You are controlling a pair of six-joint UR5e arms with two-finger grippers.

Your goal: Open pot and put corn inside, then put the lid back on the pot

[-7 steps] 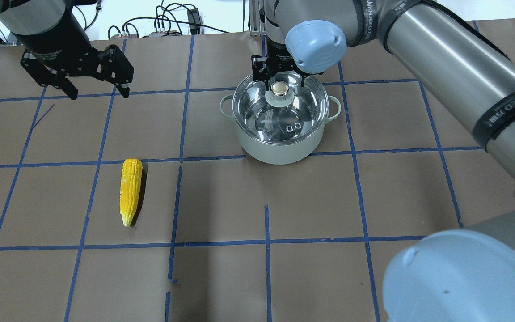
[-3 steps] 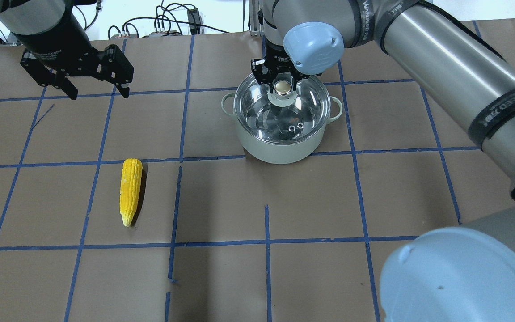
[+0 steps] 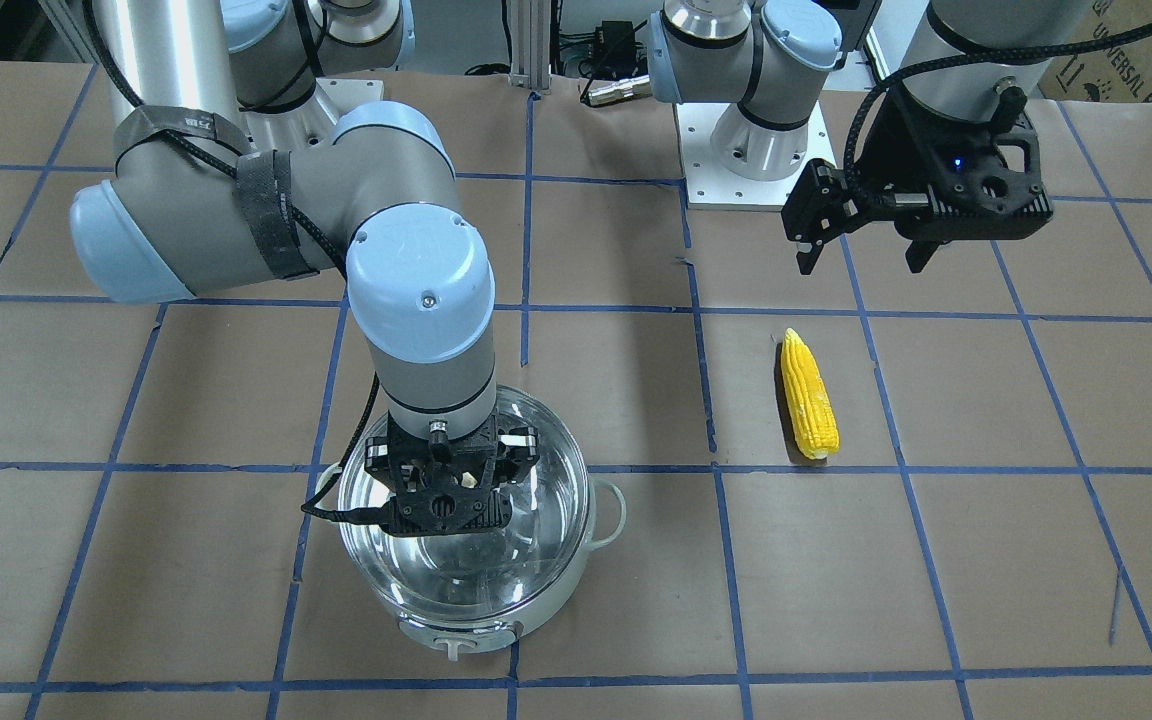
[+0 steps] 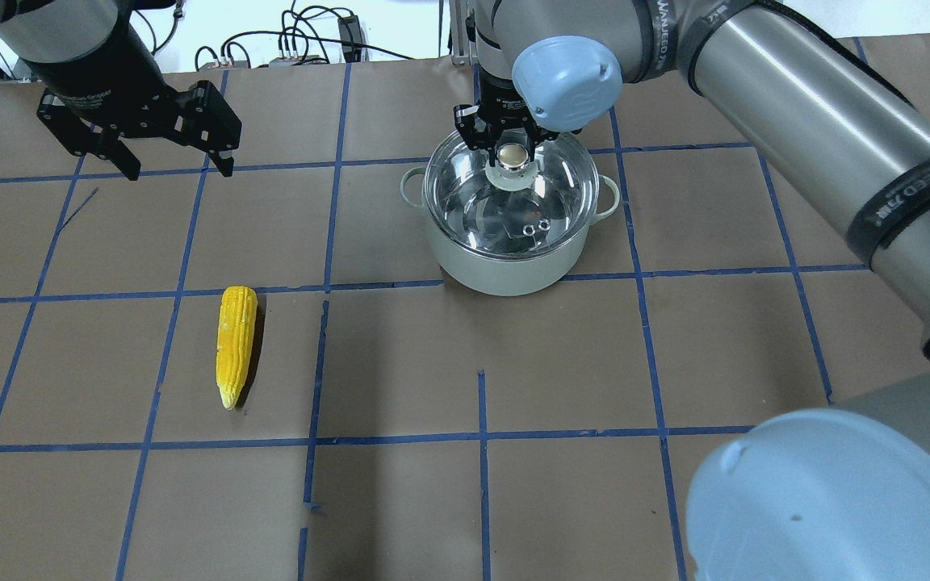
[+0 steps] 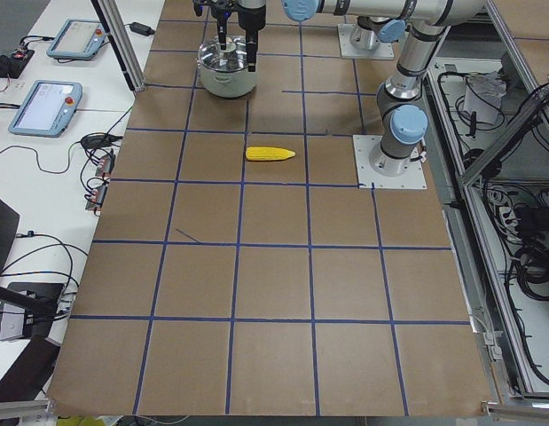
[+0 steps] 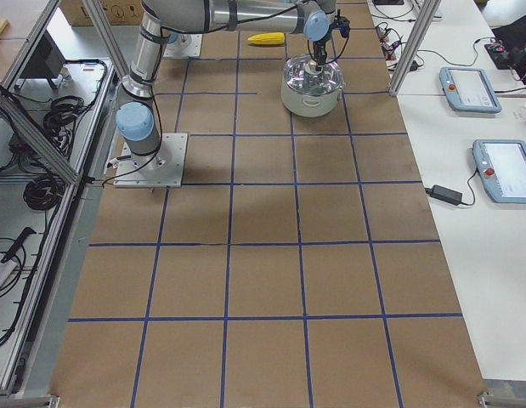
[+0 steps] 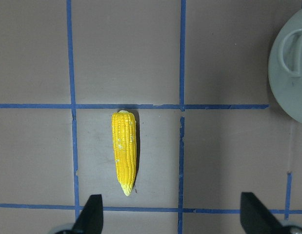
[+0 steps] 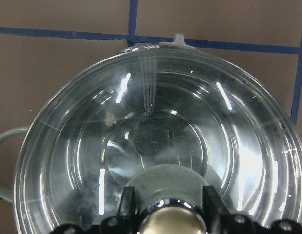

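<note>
The robot will see the corn (image 3: 809,397) fit whole inside the pot when it lowers the corn in, because the corn's length is less than the width of the glass lid (image 3: 464,576).
The pot (image 4: 505,270) stands at the far middle of the table with the glass lid (image 4: 550,190) on it. My right gripper (image 4: 513,152) is down on the lid, its fingers (image 8: 126,202) pressed on both sides of the beige knob (image 8: 171,224), shut on it. The front view shows this gripper (image 3: 441,505) over the pot (image 3: 546,600). The corn (image 4: 236,343) lies on the paper left of the pot, point towards the robot. My left gripper (image 4: 181,171) hangs open and empty high above the table; its wrist view shows the corn (image 7: 125,153) ahead of the fingertips.
Brown paper with blue tape lines covers the table. Cables (image 4: 295,40) lie along the far edge. The two arm bases (image 3: 751,150) stand at the robot's side. Tablets (image 6: 471,89) lie on a side bench.
My right gripper has come down a little and its fingers have closed in on the lid's knob. The pot has shifted slightly. The left arm and the corn have not moved.
</note>
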